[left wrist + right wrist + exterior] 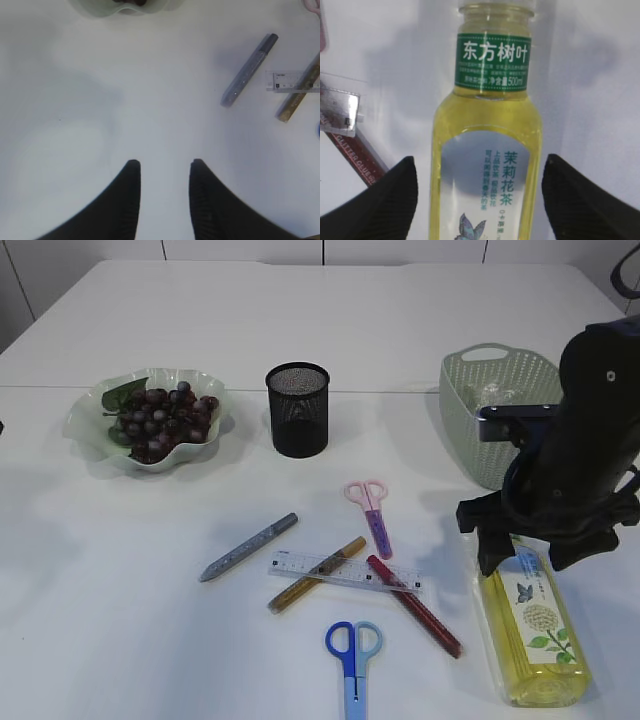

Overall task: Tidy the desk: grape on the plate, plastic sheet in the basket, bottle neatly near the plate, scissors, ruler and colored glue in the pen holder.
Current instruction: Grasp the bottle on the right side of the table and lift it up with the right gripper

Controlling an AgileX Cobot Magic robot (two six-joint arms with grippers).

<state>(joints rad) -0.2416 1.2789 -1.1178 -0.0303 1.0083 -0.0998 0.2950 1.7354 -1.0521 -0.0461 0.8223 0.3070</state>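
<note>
The bottle (pixel 537 625) is lying on its side with tea in it and dry table (pixel 565 60) around it. I should expect a cap on the bottle's hidden opening.
A yellow tea bottle (pixel 530 635) lies on its side at the front right. My right gripper (pixel 522 558) is open and straddles it, with the fingers clear of its sides in the right wrist view (pixel 480 170), where the bottle (pixel 487 100) fills the middle. Grapes (pixel 160 420) lie on the green plate (pixel 90 430). The black mesh pen holder (pixel 298 410) stands mid-table. Pink scissors (pixel 370 510), blue scissors (pixel 352 650), a clear ruler (pixel 345 570) and silver (pixel 248 547), gold (pixel 317 574) and red (pixel 414 605) glue sticks lie in front. My left gripper (pixel 162 167) is open over bare table.
A green basket (pixel 500 390) stands at the back right, behind my right arm; something pale shows inside it. The left wrist view shows the silver glue (pixel 248 70), the ruler end (pixel 292 81), the gold glue (pixel 300 92) and the plate's edge (pixel 120 6).
</note>
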